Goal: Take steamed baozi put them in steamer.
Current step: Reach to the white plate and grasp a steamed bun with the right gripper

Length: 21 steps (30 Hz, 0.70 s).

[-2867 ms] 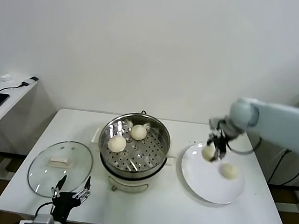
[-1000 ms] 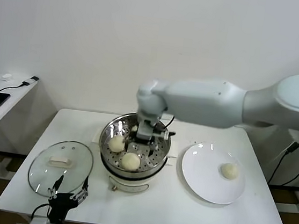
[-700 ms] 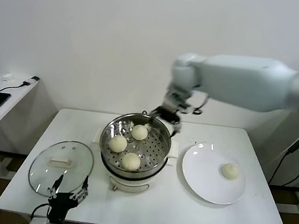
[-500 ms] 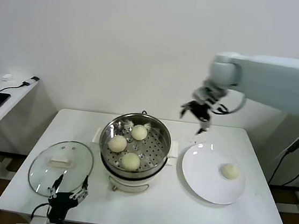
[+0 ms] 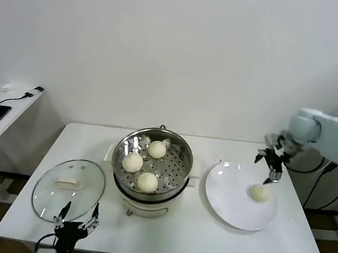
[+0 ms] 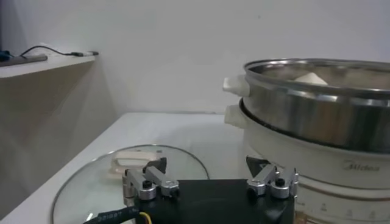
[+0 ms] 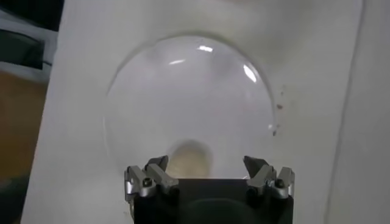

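Observation:
The white plate point(image 5: 233, 193) is glossy and clean around the baozi point(image 5: 260, 193), so the baozi will come free whole and leave the plate in place when I lift.
Three cream-white baozi point(image 5: 141, 163) lie on the perforated tray of the shiny steel steamer point(image 5: 179, 146) at the table's middle. One more baozi point(image 5: 260, 193) lies on the flat white plate point(image 5: 228, 200) to the right; it also shows in the right wrist view point(image 7: 190, 159). My right gripper point(image 5: 270, 167) hangs open and empty just above and behind that baozi, over the plate's far right edge; in the right wrist view point(image 7: 206, 165) the baozi sits between its spread fingers. My left gripper point(image 5: 76, 223) is open and parked at the table's front left edge, beside the steamer point(image 6: 317, 97).
A round glass lid point(image 5: 68, 189) lies flat at the table's front left, right behind the left gripper point(image 6: 206, 176); it also shows in the left wrist view point(image 6: 103, 182). A small side table with cables point(image 5: 0, 104) stands to the far left.
My right gripper carried a baozi from the plate into the steamer, let it go there, then swung back right, empty, and came down over the plate's last baozi. The steamer went from two baozi to three.

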### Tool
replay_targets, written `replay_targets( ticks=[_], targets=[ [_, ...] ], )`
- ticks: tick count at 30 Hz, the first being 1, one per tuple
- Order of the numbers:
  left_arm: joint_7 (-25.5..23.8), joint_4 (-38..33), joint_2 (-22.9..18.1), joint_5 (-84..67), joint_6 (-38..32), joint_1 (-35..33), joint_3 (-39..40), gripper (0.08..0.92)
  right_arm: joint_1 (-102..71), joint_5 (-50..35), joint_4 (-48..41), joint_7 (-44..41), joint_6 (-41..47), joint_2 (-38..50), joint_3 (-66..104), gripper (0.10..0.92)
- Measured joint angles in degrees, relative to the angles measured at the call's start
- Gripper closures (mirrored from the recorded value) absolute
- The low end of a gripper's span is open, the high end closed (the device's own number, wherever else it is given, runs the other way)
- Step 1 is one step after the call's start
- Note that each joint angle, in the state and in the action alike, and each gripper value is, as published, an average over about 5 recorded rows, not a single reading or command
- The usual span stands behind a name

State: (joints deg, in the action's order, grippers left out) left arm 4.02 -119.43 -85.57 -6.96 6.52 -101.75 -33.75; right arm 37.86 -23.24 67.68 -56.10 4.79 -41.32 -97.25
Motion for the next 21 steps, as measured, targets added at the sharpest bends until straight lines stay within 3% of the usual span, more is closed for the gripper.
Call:
replay_targets(
  ticks=[21],
  targets=[
    [0.19,0.74,-0.45,0.37,0.3,-0.32,-0.18,0.177,-21.54,6.69,-15.15,2.63,2.93,-3.79,16.33,0.203]
  ],
)
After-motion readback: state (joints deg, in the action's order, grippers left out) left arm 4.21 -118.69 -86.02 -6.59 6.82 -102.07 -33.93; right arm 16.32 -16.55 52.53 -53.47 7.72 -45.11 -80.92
